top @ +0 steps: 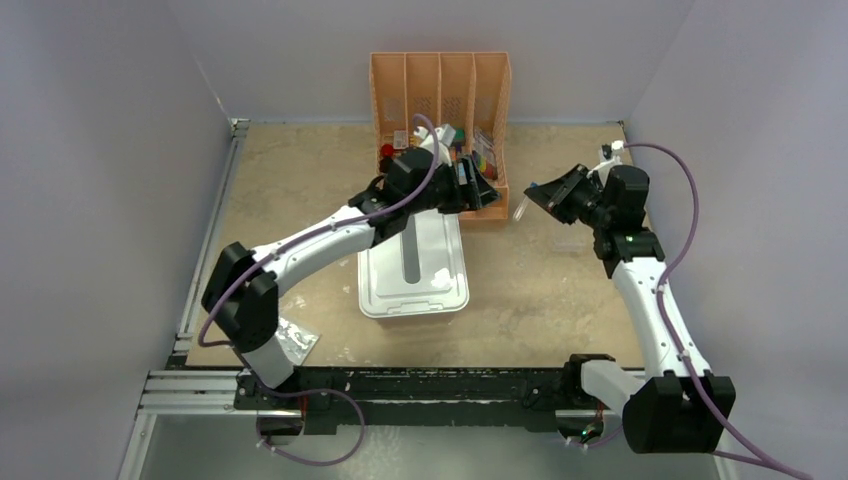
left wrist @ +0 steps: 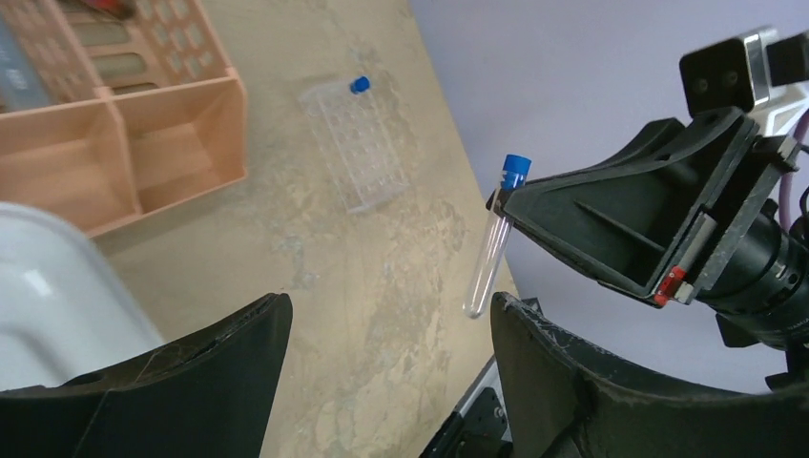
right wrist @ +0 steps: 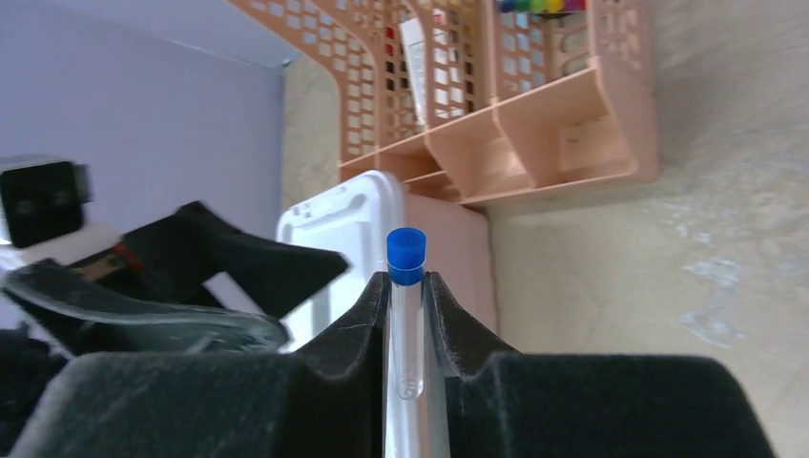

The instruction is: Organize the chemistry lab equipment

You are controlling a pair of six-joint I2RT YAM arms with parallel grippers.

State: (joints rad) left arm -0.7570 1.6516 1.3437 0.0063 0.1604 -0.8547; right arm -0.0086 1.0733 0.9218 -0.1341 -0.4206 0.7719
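My right gripper is holding the tube (right wrist: 407,320) crosswise, so my left gripper should hold the tube's clear end (left wrist: 480,284) while my right gripper takes hold of the blue cap end-on.
My right gripper (right wrist: 406,281) is shut on a clear blue-capped tube (right wrist: 406,315), gripping it just below the cap. In the top view the right gripper (top: 545,195) holds the tube (top: 521,207) above the table, right of the peach organizer. My left gripper (left wrist: 389,315) is open and empty, its jaws wide apart; the tube (left wrist: 489,243) hangs just beyond its right finger (left wrist: 572,382). In the top view the left gripper (top: 470,185) is at the organizer's front. A clear rack (left wrist: 358,148) holding another blue-capped tube (left wrist: 359,85) lies on the table.
The peach divided organizer (top: 440,80) stands at the back centre with small colourful items in it. A white lidded container (top: 413,265) sits in front of it, under the left arm. A clear packet (top: 290,340) lies near the left arm's base. Walls close in both sides.
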